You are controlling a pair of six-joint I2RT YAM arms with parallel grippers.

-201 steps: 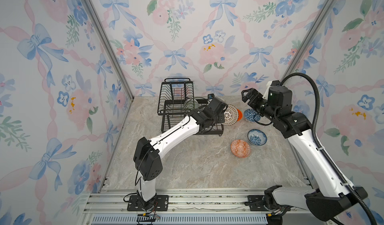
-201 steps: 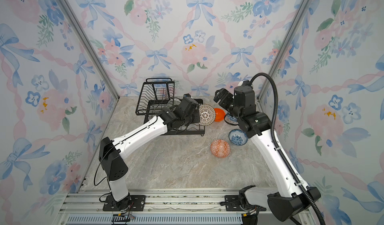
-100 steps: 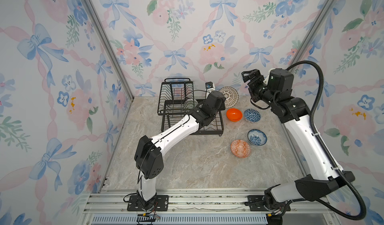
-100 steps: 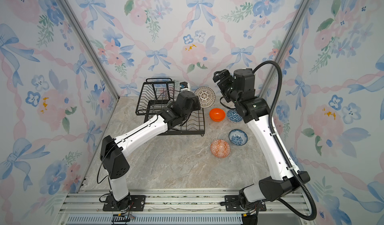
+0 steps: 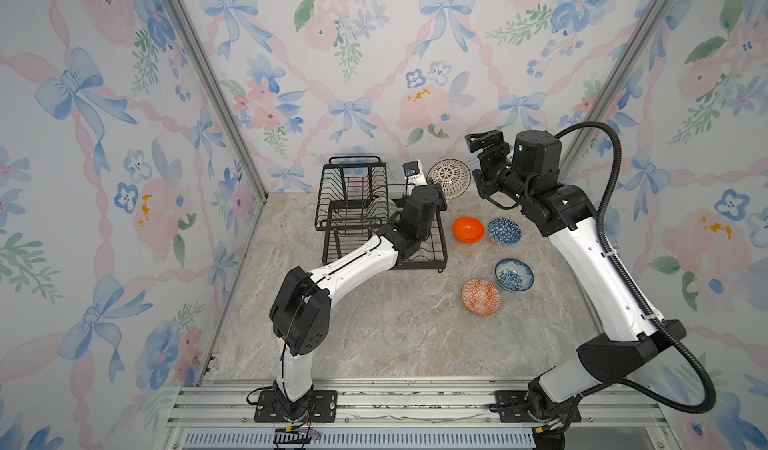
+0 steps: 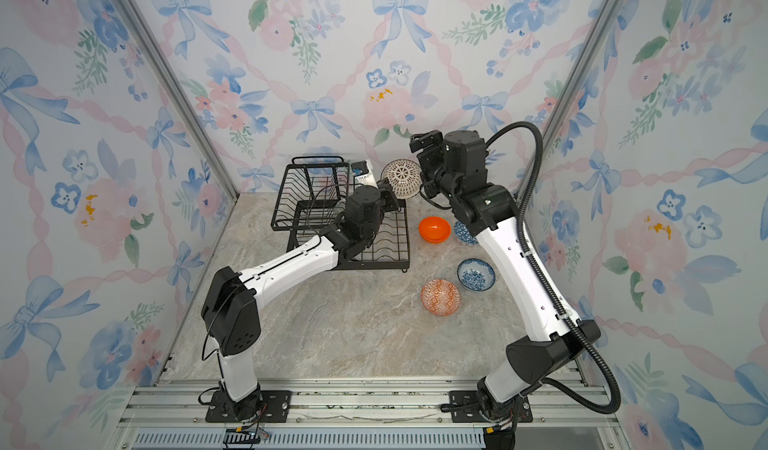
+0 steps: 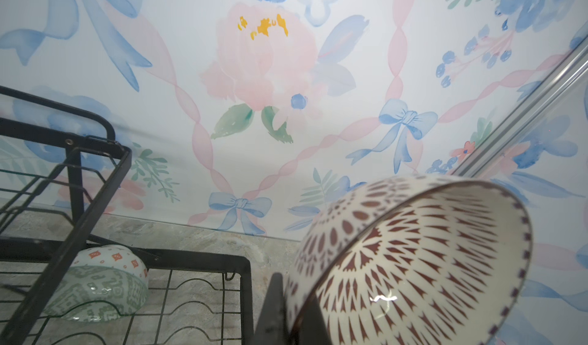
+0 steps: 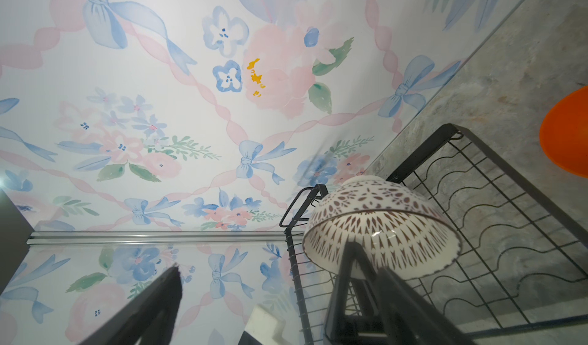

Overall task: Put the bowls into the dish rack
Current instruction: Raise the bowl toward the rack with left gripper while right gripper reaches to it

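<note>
My left gripper is holding the white bowl (image 5: pixel 449 177) with the bowl's free rim (image 5: pixel 468 178) toward my right gripper's fingers. My right gripper should keep moving in until those fingers close on that rim.
My left gripper (image 5: pixel 435 189) (image 6: pixel 385 187) (image 7: pixel 291 318) is shut on the rim of the white bowl with brown lattice (image 5: pixel 449 177) (image 6: pixel 401 177) (image 7: pixel 413 263) (image 8: pixel 378 225). It holds the bowl tilted in the air beside the far right corner of the black dish rack (image 5: pixel 353 203) (image 6: pixel 311 203) (image 7: pixel 73 174) (image 8: pixel 496 181). My right gripper (image 5: pixel 478 159) (image 6: pixel 422 161) (image 8: pixel 280 270) stands open just right of that bowl, holding nothing. A grey-green bowl (image 7: pixel 98 289) lies in the rack's lower tray. On the table are the orange (image 5: pixel 468 228) (image 6: pixel 434 228) (image 8: pixel 569 136), blue geometric (image 5: pixel 504 230), blue floral (image 5: pixel 514 274) (image 6: pixel 476 274) and orange-and-white (image 5: pixel 481 297) (image 6: pixel 440 297) bowls.
Floral walls close in the marble table (image 5: pixel 395 336) at the back and on both sides. The rack's upper basket (image 5: pixel 351 178) stands at its left end. The right arm hides part of the blue geometric bowl (image 6: pixel 462 233) in a top view.
My left gripper has lifted the lattice bowl up from beside the orange bowl toward the back wall. The right arm has risen, its open gripper moving left toward the raised bowl.
</note>
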